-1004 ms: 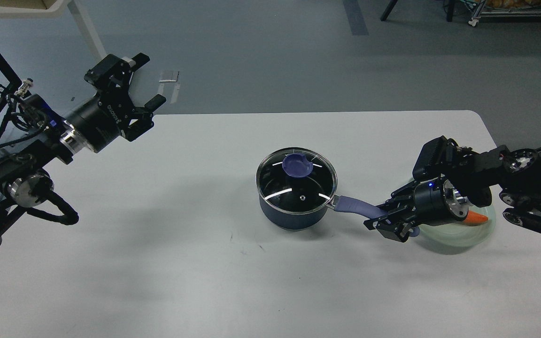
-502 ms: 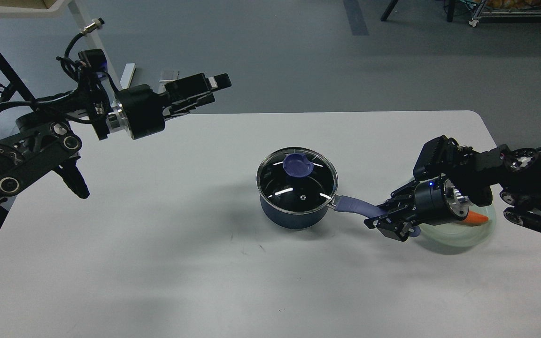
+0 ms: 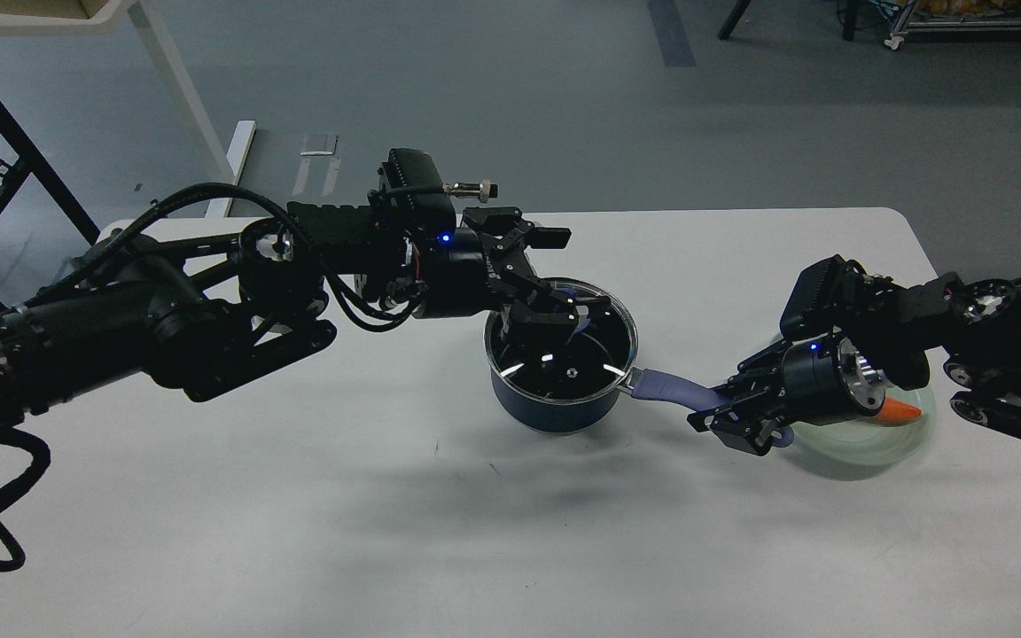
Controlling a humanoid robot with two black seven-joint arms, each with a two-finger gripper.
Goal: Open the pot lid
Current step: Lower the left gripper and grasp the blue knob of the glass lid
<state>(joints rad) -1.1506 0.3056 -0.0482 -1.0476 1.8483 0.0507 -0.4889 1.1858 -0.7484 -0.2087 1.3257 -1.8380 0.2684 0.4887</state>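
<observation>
The dark blue pot (image 3: 554, 408) should turn out empty when I lift the clear glass lid, since only a dark inside (image 3: 586, 360) can be seen through it.
The dark blue pot (image 3: 555, 412) stands mid-table with the clear glass lid (image 3: 568, 363) on it. The lid's purple-blue knob (image 3: 583, 299) shows only partly behind my left gripper. My left gripper (image 3: 559, 279) is open over the far side of the lid, one finger across the knob in this view and the other beyond the lid. I cannot tell whether they touch it. My right gripper (image 3: 723, 409) is shut on the far end of the pot's lavender handle (image 3: 666, 387).
A pale green glass plate (image 3: 865, 443) with an orange carrot (image 3: 902, 410) lies under my right wrist, near the table's right edge. The white table (image 3: 298, 496) ends just beyond the pot's far side.
My left arm has swung from the table's far left corner across to the pot, and its gripper is now above the lid, not yet around the knob. The right arm, pot and lid have not moved.
</observation>
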